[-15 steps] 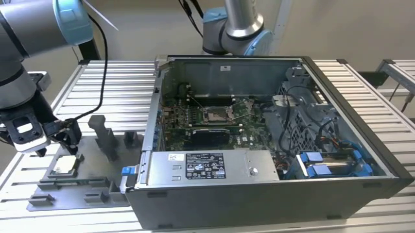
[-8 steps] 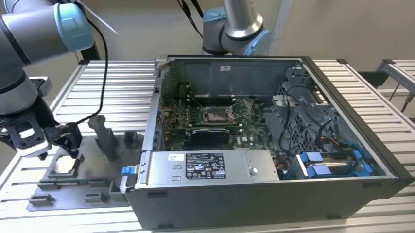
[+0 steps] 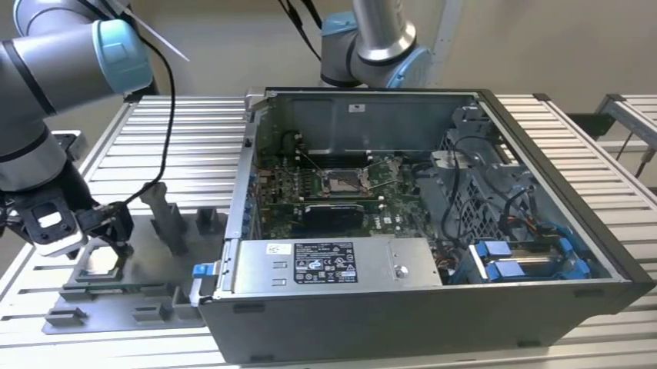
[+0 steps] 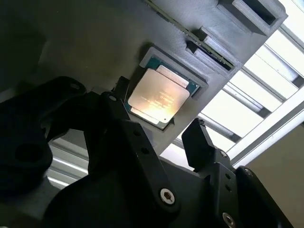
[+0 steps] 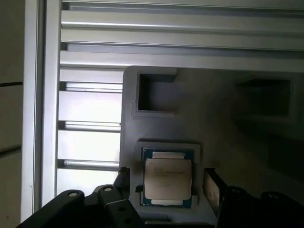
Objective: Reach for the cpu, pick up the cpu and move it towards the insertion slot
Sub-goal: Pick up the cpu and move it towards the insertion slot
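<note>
Low grey ledges (image 5: 169, 145) just border the cpu (image 3: 101, 260) and leave its top open, so I expect the cpu to come out of its nest when I lift.
The cpu (image 3: 100, 260) (image 4: 158, 98) (image 5: 168, 178), a flat square chip with a pale metal top, lies in a square nest of the grey fixture plate (image 3: 128, 304) at the exterior view's left. My gripper (image 3: 98, 240) (image 4: 160, 116) (image 5: 167, 184) hangs just above it, open. One black finger (image 5: 122, 178) stands on one side of the chip and the other finger (image 5: 212, 189) on the opposite side, each a small gap away from its edge. The insertion slot (image 3: 340, 181), a silver frame with a dark centre, sits on the green board inside the open computer case.
The open computer case (image 3: 534, 115) stands to the exterior view's right of the fixture. Upright grey posts (image 3: 169, 219) rise from the fixture beside the gripper. A second arm (image 3: 375, 38) stands behind the case. The table top (image 3: 185, 131) is slatted aluminium.
</note>
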Available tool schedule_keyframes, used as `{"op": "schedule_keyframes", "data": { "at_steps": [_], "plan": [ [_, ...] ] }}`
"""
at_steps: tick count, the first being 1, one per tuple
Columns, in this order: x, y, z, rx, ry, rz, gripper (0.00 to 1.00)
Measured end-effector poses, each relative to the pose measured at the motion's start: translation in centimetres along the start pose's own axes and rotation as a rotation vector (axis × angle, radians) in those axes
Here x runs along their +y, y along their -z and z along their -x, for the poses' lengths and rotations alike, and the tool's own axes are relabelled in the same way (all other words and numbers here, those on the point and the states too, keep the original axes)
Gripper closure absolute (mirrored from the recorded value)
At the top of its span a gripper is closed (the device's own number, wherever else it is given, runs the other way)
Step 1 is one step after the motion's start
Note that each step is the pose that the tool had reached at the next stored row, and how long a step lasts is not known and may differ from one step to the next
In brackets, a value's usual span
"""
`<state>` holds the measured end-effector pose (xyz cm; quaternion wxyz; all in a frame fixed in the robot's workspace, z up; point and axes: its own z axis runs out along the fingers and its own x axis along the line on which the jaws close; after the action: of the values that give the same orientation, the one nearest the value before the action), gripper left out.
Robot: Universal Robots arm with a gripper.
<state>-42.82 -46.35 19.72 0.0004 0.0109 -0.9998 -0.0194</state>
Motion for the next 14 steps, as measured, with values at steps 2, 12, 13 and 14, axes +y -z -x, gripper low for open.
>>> {"op": "schedule_keyframes", "data": {
  "at_steps": [2, 12, 13, 14],
  "plan": [
    [-0.01, -0.3, 0.0, 0.0001, 0.0, 0.0, 0.0],
    [-0.06, -1.3, 0.02, 0.0001, 0.001, 0.0, 0.0],
    [-0.06, -1.37, 0.02, 0.0, 0.001, 0.0, 0.0],
    [-0.06, -1.36, 0.02, 0.0002, 0.001, -0.0001, 0.0]
  ]
}}
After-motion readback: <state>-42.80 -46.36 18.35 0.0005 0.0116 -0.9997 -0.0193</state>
